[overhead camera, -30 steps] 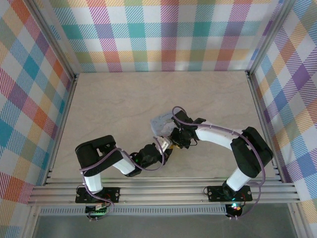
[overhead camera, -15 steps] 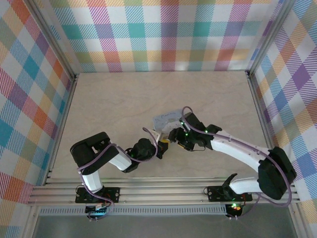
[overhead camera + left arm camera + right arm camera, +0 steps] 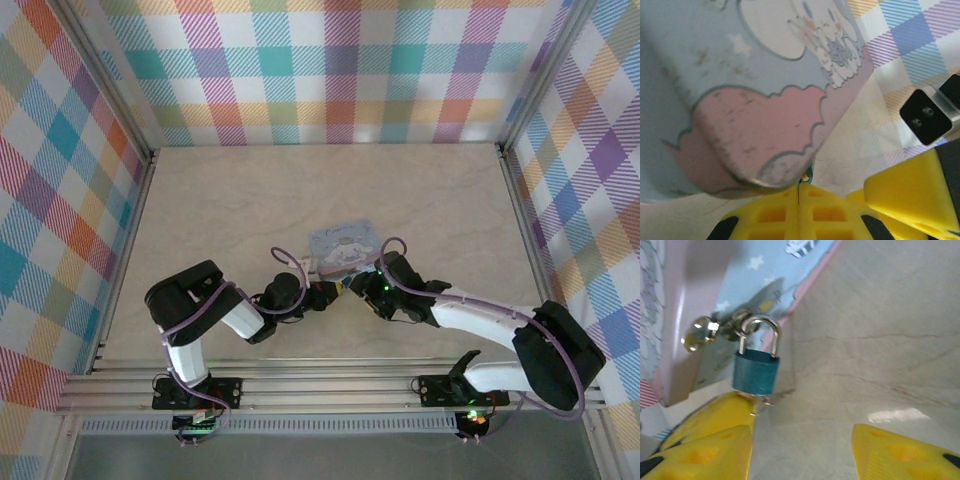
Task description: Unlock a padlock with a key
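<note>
My right gripper has its fingers open, with the padlock outside them, on the metal hasp [image 3: 740,324] and held steady by the key in my left gripper. It should move over and grip the teal body [image 3: 756,372] before it opens the padlock's shackle.
A small dark teal padlock [image 3: 756,372] with a silver shackle hangs from the metal hasp of the pale blue cartoon box [image 3: 740,285]. Pale key metal [image 3: 758,402] shows just under its body. My left gripper [image 3: 799,192] is shut on that thin key blade right below the padlock [image 3: 806,176], under the box corner [image 3: 755,90]. My right gripper [image 3: 802,455] stands open, with bare table between its yellow fingers; the padlock is ahead of its left finger. From above, the left gripper [image 3: 325,296] and right gripper [image 3: 358,290] meet at the box's [image 3: 343,243] near edge.
The marbled beige table [image 3: 240,200] is walled by plaid panels on three sides. An aluminium rail [image 3: 330,385] runs along the near edge by the arm bases. In the left wrist view a right finger [image 3: 910,192] sits close on the right.
The right gripper has let go and opened, and its arm has dropped toward the near edge. The box now lies flat with its lid up. The left gripper stayed shut, shifting slightly left.
</note>
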{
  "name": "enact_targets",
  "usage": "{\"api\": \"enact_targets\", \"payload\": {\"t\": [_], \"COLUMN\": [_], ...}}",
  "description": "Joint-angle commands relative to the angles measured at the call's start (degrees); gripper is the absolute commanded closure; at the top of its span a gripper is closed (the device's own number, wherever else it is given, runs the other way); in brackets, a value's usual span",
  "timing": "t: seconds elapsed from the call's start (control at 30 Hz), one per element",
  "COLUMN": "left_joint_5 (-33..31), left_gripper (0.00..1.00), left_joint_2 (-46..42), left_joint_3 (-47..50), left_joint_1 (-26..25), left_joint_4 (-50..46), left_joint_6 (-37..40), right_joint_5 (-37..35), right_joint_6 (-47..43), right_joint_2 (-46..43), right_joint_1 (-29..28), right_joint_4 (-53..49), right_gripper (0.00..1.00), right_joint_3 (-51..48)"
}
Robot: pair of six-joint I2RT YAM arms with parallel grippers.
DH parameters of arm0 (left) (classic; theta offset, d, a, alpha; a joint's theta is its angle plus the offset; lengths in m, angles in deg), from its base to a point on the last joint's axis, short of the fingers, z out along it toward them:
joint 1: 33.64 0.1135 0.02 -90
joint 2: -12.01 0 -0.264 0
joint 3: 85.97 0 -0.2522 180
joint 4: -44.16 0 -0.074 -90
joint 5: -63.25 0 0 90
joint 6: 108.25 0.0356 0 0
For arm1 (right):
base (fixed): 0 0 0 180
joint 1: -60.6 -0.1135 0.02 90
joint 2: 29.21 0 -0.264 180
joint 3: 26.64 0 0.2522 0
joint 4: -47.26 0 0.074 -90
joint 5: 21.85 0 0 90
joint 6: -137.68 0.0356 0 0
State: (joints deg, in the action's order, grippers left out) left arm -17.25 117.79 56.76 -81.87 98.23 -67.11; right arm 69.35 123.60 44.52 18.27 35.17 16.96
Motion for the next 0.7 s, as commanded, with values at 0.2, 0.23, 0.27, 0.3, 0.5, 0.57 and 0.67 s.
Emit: {"api": "enact_targets", "payload": {"t": [0.2,0.23,0.27,0.3,0.5,0.57,0.67], "left_joint_5": [2.43,2.39,2.44,2.38,2.87,3.02,3.23], "left_gripper": [1.0,1.0,1.0,1.0,1.0,1.0,1.0], "left_joint_2": [4.01,3.84,3.7,3.45,2.47,2.42,2.37], "left_joint_3": [-1.28,-1.28,-1.21,-1.19,-0.67,-0.77,-0.93], "left_joint_1": [0.57,0.55,0.58,0.56,0.94,1.0,1.02], "left_joint_4": [8.45,8.46,8.54,8.54,8.71,8.79,9.09], "left_joint_6": [-10.01,-10.18,-10.33,-10.54,-11.68,-12.03,-12.8], "right_joint_5": [-0.49,-0.64,-0.81,-1.07,-3.03,-3.24,-3.34], "right_joint_6": [3.79,3.73,3.66,3.43,-0.9,-2.14,-2.71], "right_joint_2": [4.24,4.39,4.53,4.66,4.8,4.91,5.53], "right_joint_1": [0.58,0.68,0.67,0.75,0.93,0.93,1.04], "right_joint_4": [9.87,9.84,9.76,9.75,10.34,11.42,12.55], "right_gripper": [0.43,0.43,0.43,0.43,0.49,0.5,0.51], "right_joint_3": [-0.65,-0.65,-0.74,-0.82,-0.79,-0.82,-0.61]}}
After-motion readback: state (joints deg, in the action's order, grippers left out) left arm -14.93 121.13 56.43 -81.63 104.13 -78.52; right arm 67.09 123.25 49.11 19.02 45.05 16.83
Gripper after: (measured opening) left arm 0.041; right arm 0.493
